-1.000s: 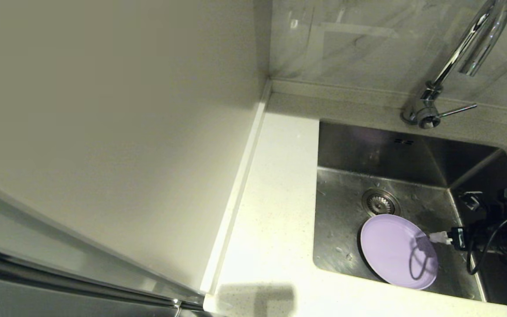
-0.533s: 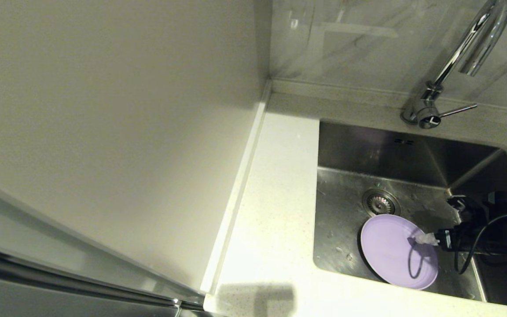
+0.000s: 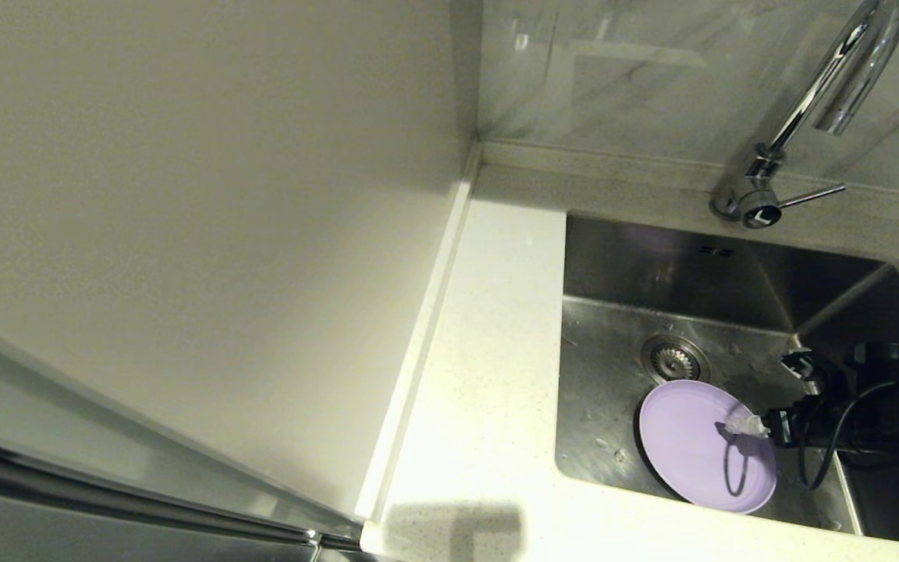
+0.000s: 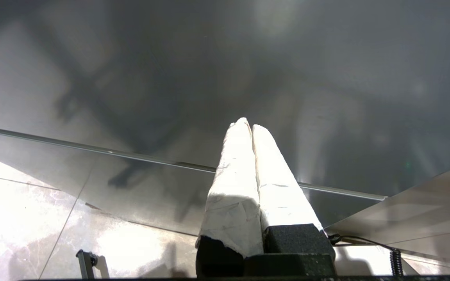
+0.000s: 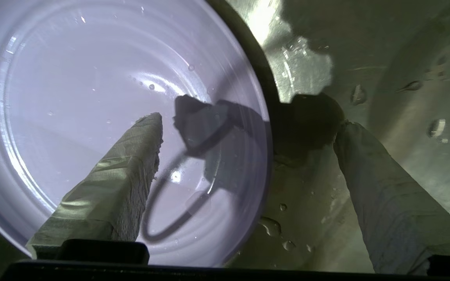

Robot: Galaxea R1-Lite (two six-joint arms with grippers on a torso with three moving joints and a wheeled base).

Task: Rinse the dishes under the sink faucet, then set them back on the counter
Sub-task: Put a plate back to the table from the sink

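Note:
Small drops (image 5: 151, 87) are dotted over the lilac plate's wet inner side (image 3: 690, 440). I expect the drops to keep sticking there when I lift the plate at a tilt by its rim.
The lilac plate (image 3: 691, 445) lies flat on the floor of the steel sink (image 3: 605, 390), just in front of the round drain strainer (image 3: 674, 357). My right gripper (image 3: 765, 394) reaches in from the right and stands open astride the plate's right rim. One taped finger (image 5: 131, 164) is over the plate (image 5: 92, 97); the other finger (image 5: 381, 187) is over the wet sink floor. The chrome faucet (image 3: 824, 86) rises behind the sink, and no water runs from it. Both bowls are out of view. My left gripper (image 4: 250, 125) is shut on nothing, outside the head view.
White speckled counter (image 3: 488, 390) borders the sink on the left and front. A tall pale panel (image 3: 184, 234) walls off the left side. Grey marbled tile (image 3: 637, 70) stands behind. The faucet's side lever (image 3: 808, 195) points right. Water drops dot the sink floor.
My right gripper has moved left and deeper into the sink, its near finger now further over the plate. The plate has not moved.

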